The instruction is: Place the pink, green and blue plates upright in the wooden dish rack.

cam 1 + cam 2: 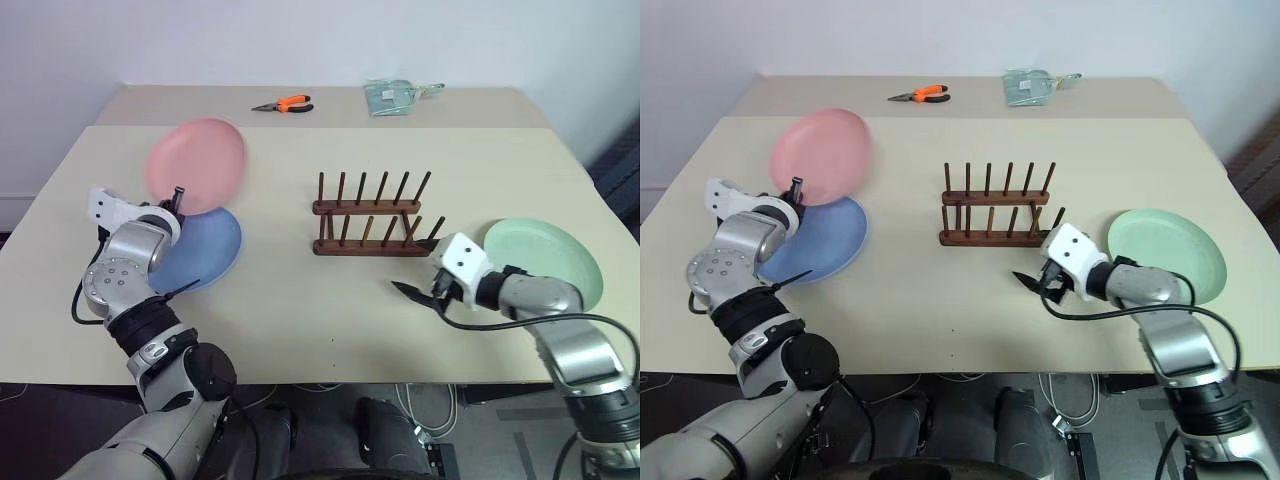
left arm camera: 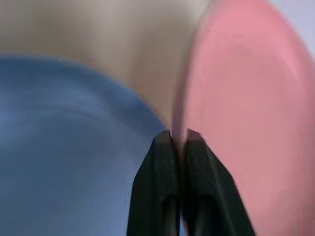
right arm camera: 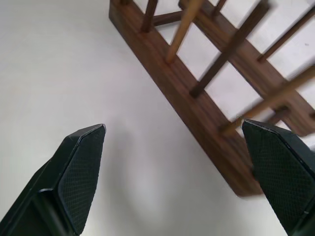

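The robot's left gripper is holding the pink plate (image 1: 203,163) a long way from the rack's end (image 1: 416,224) by the green plate, so the robot should pass the pink plate to its right gripper.
My left gripper (image 1: 178,197) is shut on the lower rim of the pink plate (image 1: 196,163), which stands tilted nearly upright above the table's left side. The left wrist view shows the closed fingertips (image 2: 170,140) pinching that rim, with the pink plate (image 2: 246,98) on one side and the blue plate (image 2: 59,147) on the other. The blue plate (image 1: 205,250) lies flat on the table just below. The wooden dish rack (image 1: 370,215) stands empty at the table's middle. Lying flat at the right is the green plate (image 1: 545,260). My right gripper (image 1: 420,262) hangs open by the rack's near right end, holding nothing.
Orange-handled pliers (image 1: 283,103) and a clear plastic packet (image 1: 395,95) lie on the far table behind. A black cable runs along my right forearm. Bare tabletop (image 1: 300,310) stretches between the rack and the near edge.
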Robot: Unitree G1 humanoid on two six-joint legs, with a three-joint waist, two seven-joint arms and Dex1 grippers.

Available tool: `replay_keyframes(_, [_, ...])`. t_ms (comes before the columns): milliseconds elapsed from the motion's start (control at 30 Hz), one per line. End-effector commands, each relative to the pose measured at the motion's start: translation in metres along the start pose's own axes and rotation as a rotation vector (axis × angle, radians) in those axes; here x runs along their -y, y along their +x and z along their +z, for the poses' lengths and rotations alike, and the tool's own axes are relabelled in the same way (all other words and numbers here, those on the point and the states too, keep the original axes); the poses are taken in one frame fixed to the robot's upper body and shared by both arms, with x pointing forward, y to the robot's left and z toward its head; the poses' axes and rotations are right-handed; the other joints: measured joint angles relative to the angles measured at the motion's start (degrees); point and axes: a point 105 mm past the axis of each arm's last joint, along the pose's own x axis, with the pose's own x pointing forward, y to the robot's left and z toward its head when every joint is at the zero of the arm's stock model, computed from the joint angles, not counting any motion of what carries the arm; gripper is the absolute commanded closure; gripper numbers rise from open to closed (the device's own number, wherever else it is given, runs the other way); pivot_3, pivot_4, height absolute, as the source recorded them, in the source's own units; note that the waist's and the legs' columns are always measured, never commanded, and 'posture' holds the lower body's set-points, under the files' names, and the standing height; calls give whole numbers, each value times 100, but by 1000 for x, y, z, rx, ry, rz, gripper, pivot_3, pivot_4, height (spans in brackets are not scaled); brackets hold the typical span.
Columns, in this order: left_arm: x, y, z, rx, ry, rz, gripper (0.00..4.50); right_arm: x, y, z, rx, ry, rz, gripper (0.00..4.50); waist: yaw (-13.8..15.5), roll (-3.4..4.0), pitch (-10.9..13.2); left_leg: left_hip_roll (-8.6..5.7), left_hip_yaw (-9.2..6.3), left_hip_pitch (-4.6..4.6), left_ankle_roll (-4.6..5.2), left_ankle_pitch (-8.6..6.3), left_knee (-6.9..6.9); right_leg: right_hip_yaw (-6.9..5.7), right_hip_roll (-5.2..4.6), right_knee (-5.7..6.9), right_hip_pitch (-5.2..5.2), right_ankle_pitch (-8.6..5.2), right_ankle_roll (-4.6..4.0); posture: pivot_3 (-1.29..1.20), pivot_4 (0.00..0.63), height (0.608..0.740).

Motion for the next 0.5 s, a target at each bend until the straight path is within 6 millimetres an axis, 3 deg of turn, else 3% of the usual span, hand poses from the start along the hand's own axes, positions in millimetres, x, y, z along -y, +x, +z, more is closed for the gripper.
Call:
replay_keyframes(33, [95, -25, -8, 15, 210, -387, 4485, 10, -7, 74, 218, -188, -32, 0, -12, -6, 4, 1, 0, -4, 0, 0, 2, 0, 0, 0, -3, 2, -2, 0, 150, 740])
replay_keyframes(133, [130, -36, -37, -45, 369, -500, 4485, 9, 10, 107, 283, -392, -68, 0, -25, -5, 3, 4, 7, 2, -2, 1, -1, 1, 1, 1, -4, 3, -4, 0, 150, 740])
replay_keyframes(267, [157, -47, -66, -109, 458, -588, 4485, 9, 35, 119, 266, -617, -103, 0, -26, -6, 3, 3, 7, 4, -5, 3, -10, 2, 1, -6, -3, 2, -3, 0, 150, 740])
replay_keyframes(400, [176, -58, -82, -138, 481, -657, 4485, 17, 54, 106, 168, -787, -130, 0, -3, -7, 3, 2, 12, -10, -28, 17, -7, 7, 0, -7, -17, 4, -4, 0, 150, 740])
replay_keyframes(500, [180, -62, -88, -159, 485, -677, 4500, 21, 59, 104, 161, -813, -156, 750, -8, -7, 4, 1, 7, -16, -31, 19, -8, 5, 0, -10, -19, 4, -5, 0, 150, 740])
